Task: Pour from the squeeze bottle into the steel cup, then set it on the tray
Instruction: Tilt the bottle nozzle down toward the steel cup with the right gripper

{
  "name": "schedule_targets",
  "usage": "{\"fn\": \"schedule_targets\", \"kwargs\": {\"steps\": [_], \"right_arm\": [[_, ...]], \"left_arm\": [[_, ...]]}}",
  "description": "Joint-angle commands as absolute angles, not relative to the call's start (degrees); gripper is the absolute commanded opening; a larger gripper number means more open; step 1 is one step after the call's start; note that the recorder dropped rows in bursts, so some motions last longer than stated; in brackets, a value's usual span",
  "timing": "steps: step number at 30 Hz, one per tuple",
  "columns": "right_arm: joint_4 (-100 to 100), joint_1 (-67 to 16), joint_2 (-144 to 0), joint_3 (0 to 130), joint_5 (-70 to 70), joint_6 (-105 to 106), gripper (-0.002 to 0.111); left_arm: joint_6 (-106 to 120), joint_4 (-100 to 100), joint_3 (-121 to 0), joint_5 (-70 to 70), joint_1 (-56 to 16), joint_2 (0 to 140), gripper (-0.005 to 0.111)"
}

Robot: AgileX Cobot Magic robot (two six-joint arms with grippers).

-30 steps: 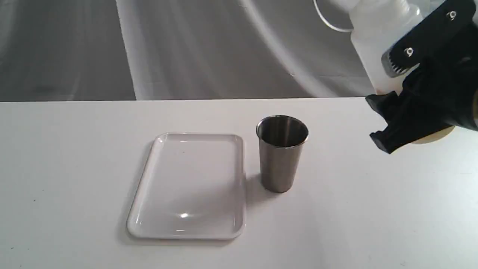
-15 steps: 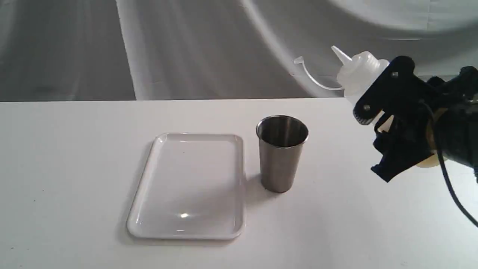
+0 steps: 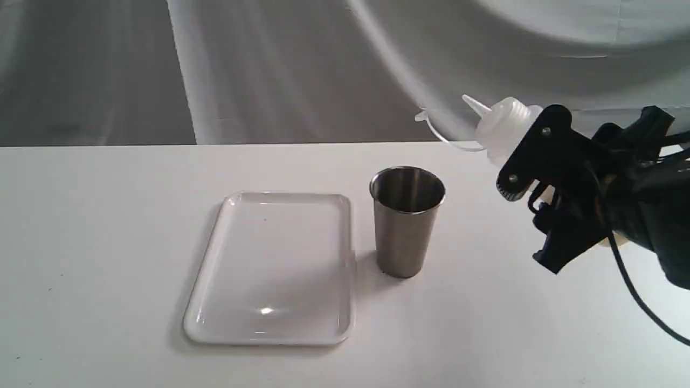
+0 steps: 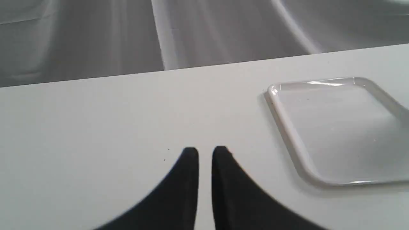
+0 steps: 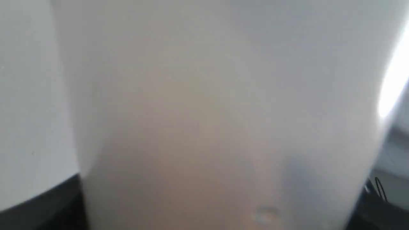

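Observation:
The squeeze bottle (image 3: 507, 129) is leaning too low next to the steel cup's rim. I need to straighten and raise the bottle with my right gripper before tipping its nozzle over the cup (image 3: 407, 188).
The steel cup (image 3: 407, 221) stands upright on the white table, just right of the white tray (image 3: 275, 267), which has nothing on it. Right of the cup and in the air, my right gripper (image 3: 531, 223) is shut on the squeeze bottle (image 3: 504, 126). The bottle leans with its nozzle pointing up and left toward the cup, short of its rim; the cap strap dangles off the nozzle. In the right wrist view the bottle (image 5: 207, 111) fills the picture as a blur, amber-tinted low down. My left gripper (image 4: 205, 153) hovers shut over bare table beside the tray (image 4: 335, 127).
A grey draped cloth (image 3: 269, 70) hangs behind the table's far edge. The white tabletop (image 3: 108, 242) spreads left of the tray and in front of both tray and cup. A black cable (image 3: 641, 307) trails from the right arm.
The right gripper has come down and moved left with the bottle, tipping its nozzle toward the cup. Cup, tray and left gripper look unmoved.

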State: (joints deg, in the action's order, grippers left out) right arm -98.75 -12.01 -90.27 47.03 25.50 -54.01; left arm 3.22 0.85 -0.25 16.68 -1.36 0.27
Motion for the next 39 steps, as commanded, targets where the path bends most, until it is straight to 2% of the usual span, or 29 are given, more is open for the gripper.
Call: {"fn": "schedule_targets", "kwargs": {"steps": [1, 8, 23, 29, 39], "right_arm": [[-99.9, -12.1, -89.8, 47.5, 28.2, -53.8, 0.000], [-99.9, -12.1, -89.8, 47.5, 34.9, -51.4, 0.000], [-99.9, -14.1, -92.9, 47.5, 33.2, -52.3, 0.000], [-99.9, -14.1, -92.8, 47.8, 38.7, -66.5, 0.000], [-92.6, -12.9, -91.7, 52.5, 31.4, -66.4, 0.000]], "left_arm": [[3.5, 1.0, 0.0, 16.3, -1.6, 0.0, 0.008], [3.5, 1.0, 0.0, 16.3, -1.6, 0.0, 0.008], [3.5, 1.0, 0.0, 16.3, -1.6, 0.0, 0.008], [3.5, 1.0, 0.0, 16.3, -1.6, 0.0, 0.008], [3.5, 1.0, 0.0, 16.3, -1.6, 0.0, 0.008]]}}
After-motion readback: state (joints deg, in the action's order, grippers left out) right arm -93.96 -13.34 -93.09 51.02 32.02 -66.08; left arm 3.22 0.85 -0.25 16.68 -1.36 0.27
